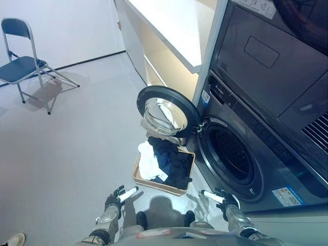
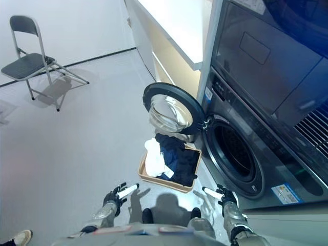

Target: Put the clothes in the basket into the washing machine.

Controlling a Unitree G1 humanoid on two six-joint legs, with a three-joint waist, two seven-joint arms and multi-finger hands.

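The dark garment (image 1: 179, 176) is bunched up at the basket's near corner (image 1: 184, 188), so it will come loose when the robot lifts it, and the white garment will stay behind.
A tan basket (image 1: 142, 180) stands on the floor in front of the washing machine (image 1: 256, 138). It holds dark blue clothes (image 1: 173, 160) and a white garment (image 1: 149, 160). The machine's round door (image 1: 165, 111) hangs open to the left, above the basket, and the dark drum opening (image 1: 231, 156) shows. My left hand (image 1: 117, 197) is open and empty, low at the near left of the basket. My right hand (image 1: 221, 199) is open and empty, low before the machine, near right of the basket. Neither hand touches the basket.
A grey folding chair (image 1: 23, 59) stands at the far left by the wall. A white counter (image 1: 171, 25) and cabinet run along the back beside the machine. A person's shoe (image 1: 14, 239) shows at the lower left corner. A second appliance (image 1: 277, 46) sits above the washer.
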